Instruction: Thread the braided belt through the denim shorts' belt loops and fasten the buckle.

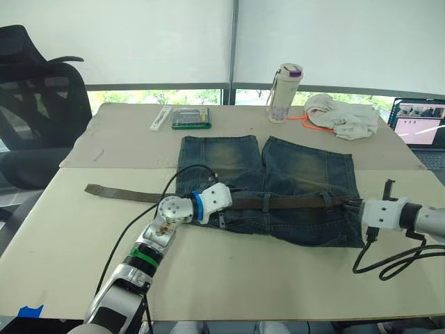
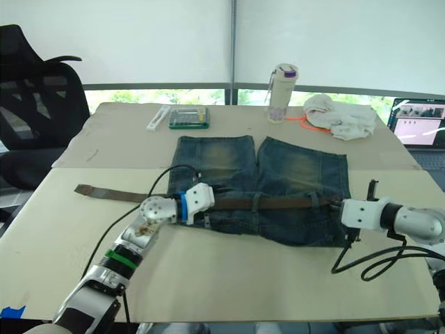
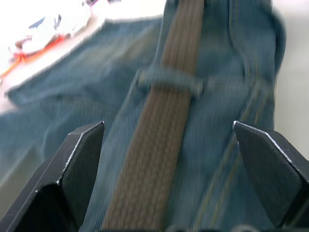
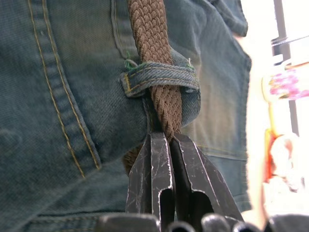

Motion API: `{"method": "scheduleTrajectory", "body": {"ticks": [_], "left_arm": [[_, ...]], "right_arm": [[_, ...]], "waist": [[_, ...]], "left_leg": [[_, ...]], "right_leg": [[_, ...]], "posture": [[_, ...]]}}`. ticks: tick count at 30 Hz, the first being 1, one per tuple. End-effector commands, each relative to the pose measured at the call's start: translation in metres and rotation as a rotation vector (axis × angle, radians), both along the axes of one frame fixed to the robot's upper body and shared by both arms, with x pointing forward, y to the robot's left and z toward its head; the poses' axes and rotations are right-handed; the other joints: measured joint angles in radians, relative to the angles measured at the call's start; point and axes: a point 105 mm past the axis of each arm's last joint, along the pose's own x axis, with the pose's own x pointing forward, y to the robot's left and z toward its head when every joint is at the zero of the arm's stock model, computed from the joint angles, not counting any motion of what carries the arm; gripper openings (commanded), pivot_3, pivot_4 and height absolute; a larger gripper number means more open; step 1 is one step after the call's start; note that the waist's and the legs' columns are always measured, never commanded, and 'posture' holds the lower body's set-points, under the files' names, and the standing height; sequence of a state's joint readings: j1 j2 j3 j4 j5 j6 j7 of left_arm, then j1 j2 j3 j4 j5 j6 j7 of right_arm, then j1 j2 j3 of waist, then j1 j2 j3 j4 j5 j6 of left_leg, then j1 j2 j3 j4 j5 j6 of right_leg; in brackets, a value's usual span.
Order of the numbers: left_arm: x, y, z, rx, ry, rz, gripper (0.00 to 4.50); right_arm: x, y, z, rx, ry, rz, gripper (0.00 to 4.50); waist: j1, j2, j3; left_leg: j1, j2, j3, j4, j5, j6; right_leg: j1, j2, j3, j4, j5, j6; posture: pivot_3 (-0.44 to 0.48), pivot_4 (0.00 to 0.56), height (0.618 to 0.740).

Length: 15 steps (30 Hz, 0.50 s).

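Observation:
The belt passes under the belt loops, so the waistband (image 1: 297, 207) will come along with it toward the robot and gape open when the robot pulls the belt.
The denim shorts (image 1: 292, 167) lie flat mid-table, waistband towards me. The braided belt (image 1: 125, 194) runs along the waistband under belt loops (image 1: 265, 202), and its long free end trails left over the table. My left gripper (image 3: 169, 130) is open over the left half of the shorts' waistband, with one finger (image 3: 84, 159) on each side of the belt (image 3: 164, 140), short of a belt loop (image 3: 169, 82). My right gripper (image 4: 166, 137) is shut on the belt's tip where it comes out of a loop (image 4: 157, 77) at the shorts' right edge (image 1: 351, 204). The buckle is out of view.
At the table's far side stand a water bottle (image 1: 284, 92), an off-white cloth bundle (image 1: 342, 116) with an orange cord, a green box (image 1: 190, 118) and a white remote (image 1: 160, 117). A laptop (image 1: 421, 125) is far right and an office chair (image 1: 35, 97) left. Black cables (image 1: 389, 261) loop from the right arm.

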State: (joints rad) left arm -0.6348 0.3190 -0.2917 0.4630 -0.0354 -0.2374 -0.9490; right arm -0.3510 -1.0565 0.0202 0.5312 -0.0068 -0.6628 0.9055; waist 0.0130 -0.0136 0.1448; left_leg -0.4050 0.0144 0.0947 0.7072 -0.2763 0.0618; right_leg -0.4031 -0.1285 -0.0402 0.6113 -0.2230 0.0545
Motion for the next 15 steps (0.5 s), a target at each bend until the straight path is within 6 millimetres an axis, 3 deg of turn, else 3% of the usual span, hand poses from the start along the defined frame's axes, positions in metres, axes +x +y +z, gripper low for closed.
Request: {"method": "scheduleTrajectory", "body": {"ticks": [1, 9, 15], "left_arm": [[0.008, 0.002, 0.010, 0.028, -0.078, -0.016, 4.50], [0.016, -0.006, 0.013, 0.124, -0.207, -0.065, 4.50], [0.022, -0.017, 0.020, 0.188, -0.341, -0.090, 2.73]], "right_arm": [[-0.001, -0.001, 0.022, 0.035, -0.018, 0.003, 0.07], [-0.001, 0.001, 0.027, 0.052, -0.019, 0.005, 0.07], [-0.002, 0.003, 0.030, 0.060, -0.027, 0.004, 0.00]], "waist": [[0.001, 0.000, 0.000], [0.000, 0.000, 0.000], [-0.001, 0.000, 0.000]], "left_leg": [[0.000, 0.000, 0.000, 0.000, 0.000, 0.000], [-0.001, 0.000, 0.000, 0.000, 0.000, 0.000], [-0.001, 0.000, 0.000, 0.000, 0.000, 0.000]], "right_leg": [[0.000, 0.000, 0.000, 0.000, 0.000, 0.000], [-0.001, 0.000, 0.000, 0.000, 0.000, 0.000], [-0.001, 0.000, 0.000, 0.000, 0.000, 0.000]], "posture": [[0.000, 0.150, 0.737], [0.000, 0.150, 0.737], [0.000, 0.150, 0.737]]}}
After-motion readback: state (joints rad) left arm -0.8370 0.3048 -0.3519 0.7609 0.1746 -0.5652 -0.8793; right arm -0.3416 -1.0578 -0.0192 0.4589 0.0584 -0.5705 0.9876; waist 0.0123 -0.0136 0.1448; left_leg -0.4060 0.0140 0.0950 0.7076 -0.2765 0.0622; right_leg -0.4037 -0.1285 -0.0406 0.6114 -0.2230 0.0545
